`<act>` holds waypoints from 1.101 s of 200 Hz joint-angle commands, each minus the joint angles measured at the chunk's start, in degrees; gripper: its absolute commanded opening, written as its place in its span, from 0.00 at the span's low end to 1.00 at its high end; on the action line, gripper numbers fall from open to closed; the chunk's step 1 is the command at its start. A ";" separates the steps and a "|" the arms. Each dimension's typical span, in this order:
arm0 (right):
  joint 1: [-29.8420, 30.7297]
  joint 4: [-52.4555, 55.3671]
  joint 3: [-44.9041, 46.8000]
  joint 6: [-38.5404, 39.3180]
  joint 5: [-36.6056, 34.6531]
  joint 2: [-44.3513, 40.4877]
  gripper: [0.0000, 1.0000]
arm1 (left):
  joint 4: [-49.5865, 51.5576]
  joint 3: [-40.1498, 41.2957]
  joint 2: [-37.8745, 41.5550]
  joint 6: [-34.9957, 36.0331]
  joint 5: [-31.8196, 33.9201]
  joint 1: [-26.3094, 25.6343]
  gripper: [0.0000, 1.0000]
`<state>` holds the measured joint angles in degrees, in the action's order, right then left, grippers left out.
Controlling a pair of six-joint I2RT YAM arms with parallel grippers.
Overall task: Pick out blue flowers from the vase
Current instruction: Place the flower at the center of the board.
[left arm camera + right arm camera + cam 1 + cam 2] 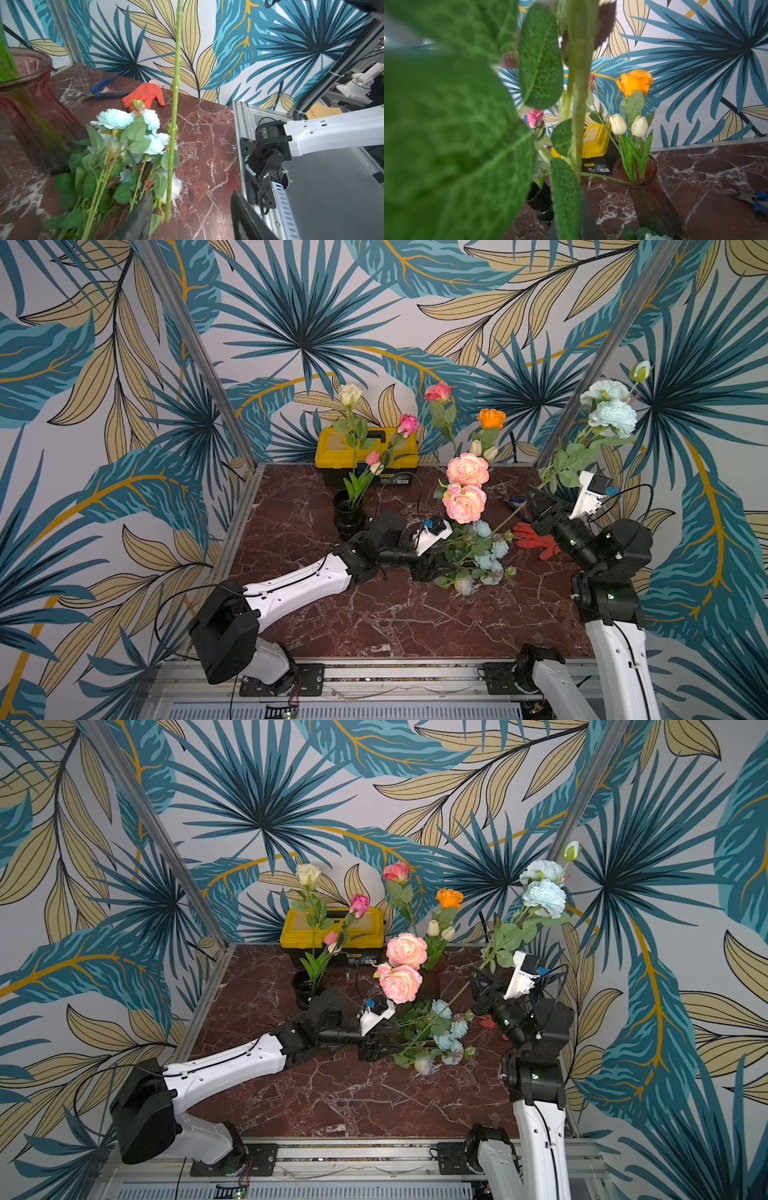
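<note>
My left gripper should go on moving forward until its open fingers straddle the stem (pixel 171 172) before it closes, because the green stem's lower end (pixel 168 212) still hangs ahead of those fingers.
My right gripper (pixel 536 499) is shut on the long green stem (pixel 577 116) of a blue flower spray. It holds the spray aloft and tilted, with the pale blue blooms (pixel 611 410) high at the right. The stem's lower end (pixel 168 214) hangs over the table, ahead of the fingers of my left gripper (pixel 191 220). That gripper is open and low, next to several blue flowers (pixel 486 556) lying on the marble. The reddish glass vase (pixel 652 199) stands just behind them, holding peach-pink peonies (pixel 465 489), white tulips and an orange rose.
A black vase (pixel 349 514) with a cream rose and pink roses stands at the back left. Behind it is a yellow toolbox (pixel 365 448). A red glove (pixel 532 539) and blue-handled pliers (pixel 104 93) lie at the right. Metal frame posts border the table.
</note>
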<state>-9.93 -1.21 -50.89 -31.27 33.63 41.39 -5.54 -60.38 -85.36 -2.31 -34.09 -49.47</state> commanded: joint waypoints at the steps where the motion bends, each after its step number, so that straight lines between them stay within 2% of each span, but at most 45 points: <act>1: 1.62 -3.77 2.89 -3.13 1.20 -1.80 0.00 | -5.55 -2.74 -1.99 -3.28 -2.62 -0.18 0.60; 71: 9.69 -3.27 7.84 -3.53 -0.79 -1.77 0.00 | -6.33 -8.40 -7.61 -4.11 -3.58 -0.70 0.60; 115: 12.60 -5.54 9.62 -3.68 -2.46 0.07 0.00 | -6.32 -11.82 -9.86 -4.54 -4.97 -1.24 0.61; 167: 15.42 -7.71 11.41 -3.16 -4.27 2.46 0.00 | -7.37 -12.23 -9.66 -4.76 -4.83 -1.32 0.60; 220: 17.79 -8.04 11.54 -2.75 -5.45 3.25 0.00 | -8.26 -12.08 -10.41 -5.05 -3.68 -1.33 0.53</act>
<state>6.98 -6.61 -40.14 -34.52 29.12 44.60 -11.66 -70.81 -95.22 -7.18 -38.26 -50.59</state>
